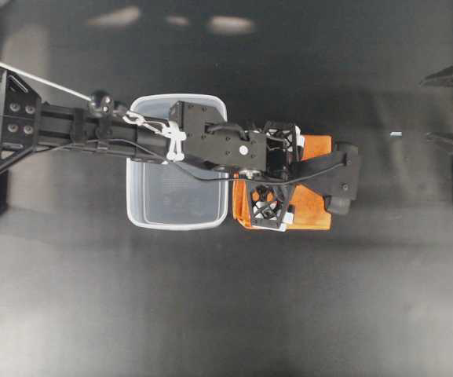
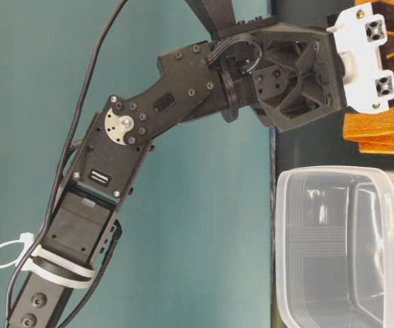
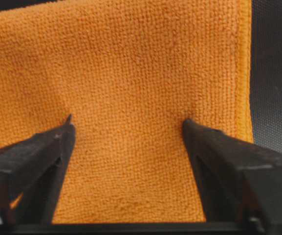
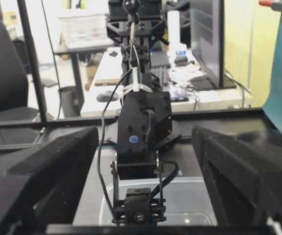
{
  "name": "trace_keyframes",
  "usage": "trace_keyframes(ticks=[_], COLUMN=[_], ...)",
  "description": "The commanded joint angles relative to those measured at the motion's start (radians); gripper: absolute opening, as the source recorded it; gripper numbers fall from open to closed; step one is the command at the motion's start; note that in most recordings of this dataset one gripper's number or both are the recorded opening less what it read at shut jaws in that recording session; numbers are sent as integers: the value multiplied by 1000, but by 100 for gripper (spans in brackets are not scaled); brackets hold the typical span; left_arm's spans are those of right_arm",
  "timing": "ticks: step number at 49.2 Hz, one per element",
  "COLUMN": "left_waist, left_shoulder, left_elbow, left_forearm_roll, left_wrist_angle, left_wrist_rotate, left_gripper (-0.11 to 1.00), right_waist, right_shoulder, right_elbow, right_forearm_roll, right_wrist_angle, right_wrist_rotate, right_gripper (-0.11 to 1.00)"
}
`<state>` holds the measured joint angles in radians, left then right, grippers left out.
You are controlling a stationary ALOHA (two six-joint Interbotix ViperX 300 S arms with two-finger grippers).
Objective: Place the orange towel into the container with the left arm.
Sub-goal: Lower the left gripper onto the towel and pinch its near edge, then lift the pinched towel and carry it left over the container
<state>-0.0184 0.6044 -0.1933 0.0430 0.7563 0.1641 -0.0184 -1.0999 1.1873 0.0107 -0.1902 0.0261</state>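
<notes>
The orange towel (image 1: 311, 210) will gather at the pinch and hang down at its ends when I lift it, because the wide-apart fingers press a dent into the cloth (image 3: 187, 124).
The orange towel (image 1: 317, 212) lies folded flat on the black table, just right of the container (image 1: 171, 200), which is a clear, empty tub. My left arm reaches over the container and points its gripper (image 1: 275, 174) straight down on the towel. In the left wrist view the towel (image 3: 131, 73) fills the frame. The left gripper (image 3: 126, 127) is open and its two black fingertips press into the cloth, wide apart. My right gripper (image 1: 438, 108) is open and empty at the far right edge. It faces the container (image 4: 189, 200).
The table-level view shows the container (image 2: 347, 246) beside the towel (image 2: 381, 126), with the left arm's wrist (image 2: 285, 68) above them. A cable (image 1: 210, 169) runs along the left arm. Dark table top surrounds both objects.
</notes>
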Motion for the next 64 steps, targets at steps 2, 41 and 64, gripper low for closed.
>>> trace_keyframes(ticks=[2,41,64], left_waist=[-2,9,18], left_shoulder=[-9,-446,-773], left_elbow=[5,-18,126], left_forearm_roll=[3,3,3], left_wrist_angle=[-5,153,468], left_wrist_rotate=[2,3,3], left_gripper=[71,2,2], right_waist=[2,2,2], right_shoulder=[6,-2,-6], right_elbow=[-9,-9,-8], right_forearm_roll=[3,3,3], right_wrist_angle=[-3,-3,-5], right_wrist_rotate=[2,0,0], right_gripper=[75,75,75])
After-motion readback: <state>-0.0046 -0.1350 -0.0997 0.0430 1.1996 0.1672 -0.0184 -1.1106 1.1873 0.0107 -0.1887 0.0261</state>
